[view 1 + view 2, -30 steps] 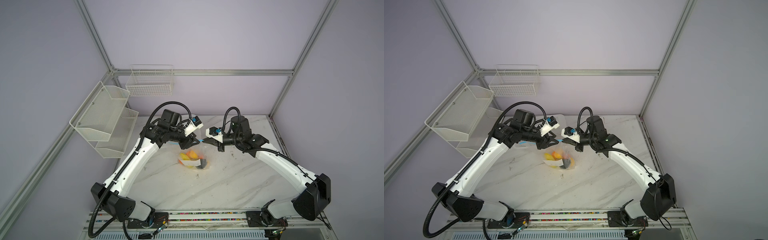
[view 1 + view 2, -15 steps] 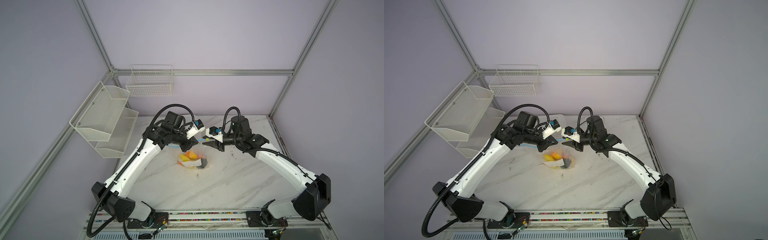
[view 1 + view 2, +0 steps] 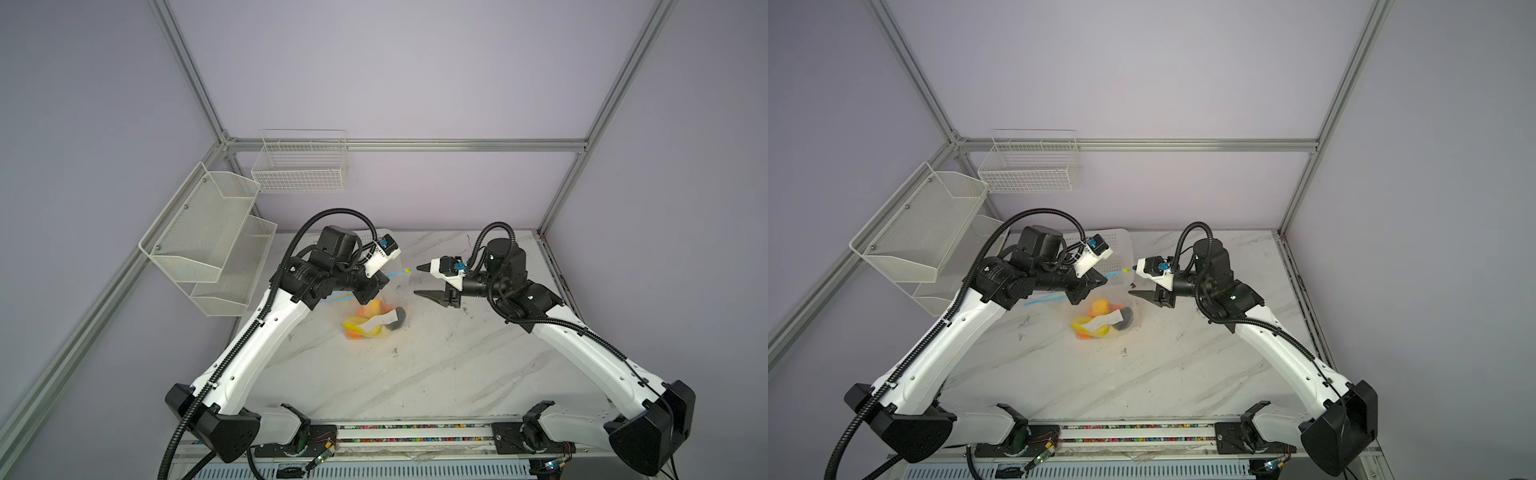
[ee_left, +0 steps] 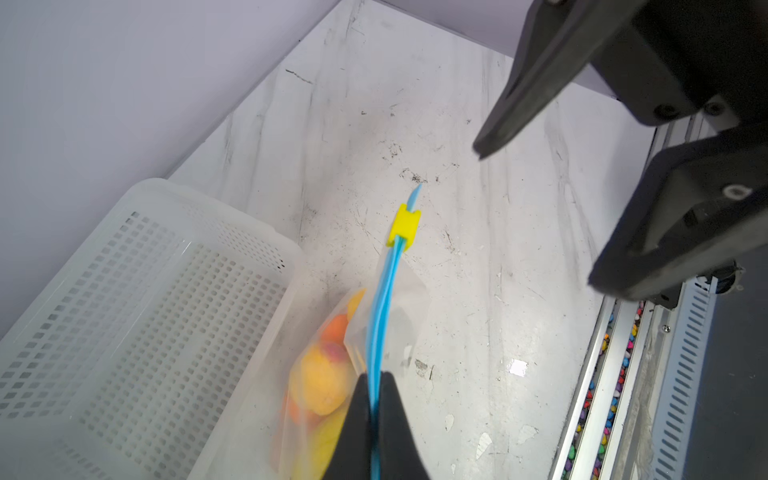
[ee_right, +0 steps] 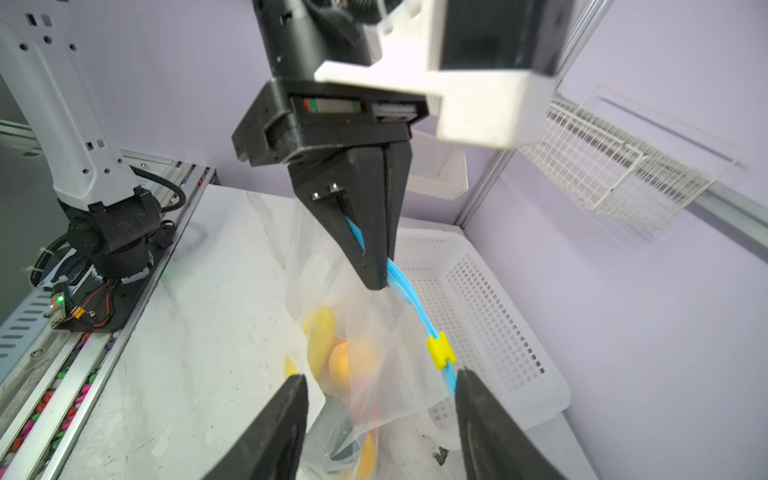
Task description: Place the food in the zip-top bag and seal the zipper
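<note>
The zipper (image 5: 413,298) is pinched in my left gripper behind the yellow slider. My right gripper should hold the zipper's loose tip (image 4: 414,195) before my left gripper takes the slider.
The clear zip-top bag (image 3: 392,291) hangs above the marble table, with orange and yellow food (image 3: 368,318) and a dark piece (image 3: 400,323) inside it. My left gripper (image 4: 375,376) is shut on the light-blue zipper (image 4: 384,299), and the bag hangs from that grip. The yellow slider (image 4: 404,226) sits near the strip's free end. My right gripper (image 5: 380,376) stands open facing that end, jaws wide apart. One of its fingers (image 5: 478,415) lies right beside the zipper tip, holding nothing. Both top views show my left gripper (image 3: 1102,280) and my right gripper (image 3: 1132,280) close together.
A white perforated basket (image 4: 145,291) stands on the table just behind the bag. White mesh shelves (image 3: 208,241) hang on the left wall and a wire basket (image 3: 301,166) on the back wall. A rail (image 3: 415,428) runs along the table's front edge.
My left gripper has closed on the blue zipper strip. My right gripper has opened and let go of the zipper end. The bag now hangs from the left grip alone.
</note>
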You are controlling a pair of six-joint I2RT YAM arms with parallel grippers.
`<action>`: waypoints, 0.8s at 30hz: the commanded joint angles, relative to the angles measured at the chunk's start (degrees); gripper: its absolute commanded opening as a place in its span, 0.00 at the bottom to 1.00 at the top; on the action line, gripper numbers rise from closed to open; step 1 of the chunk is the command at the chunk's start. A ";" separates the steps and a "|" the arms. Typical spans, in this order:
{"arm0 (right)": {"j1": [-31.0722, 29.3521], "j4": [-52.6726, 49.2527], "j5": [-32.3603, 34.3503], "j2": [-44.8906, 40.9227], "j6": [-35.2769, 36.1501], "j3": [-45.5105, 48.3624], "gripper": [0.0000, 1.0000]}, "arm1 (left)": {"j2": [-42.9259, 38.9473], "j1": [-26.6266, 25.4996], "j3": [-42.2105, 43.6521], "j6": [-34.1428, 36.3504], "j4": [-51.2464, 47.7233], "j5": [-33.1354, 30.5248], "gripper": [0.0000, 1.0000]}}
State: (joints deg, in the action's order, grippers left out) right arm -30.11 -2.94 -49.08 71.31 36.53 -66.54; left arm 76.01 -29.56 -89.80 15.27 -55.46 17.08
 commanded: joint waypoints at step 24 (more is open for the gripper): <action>4.80 38.36 -22.11 17.96 -19.80 4.51 0.47 | -6.30 -0.06 9.40 -2.80 9.92 1.18 0.00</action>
State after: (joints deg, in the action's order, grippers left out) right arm -24.49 28.32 -69.95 89.56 19.64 -61.47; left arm 70.76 -29.56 -81.84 12.80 -48.88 16.75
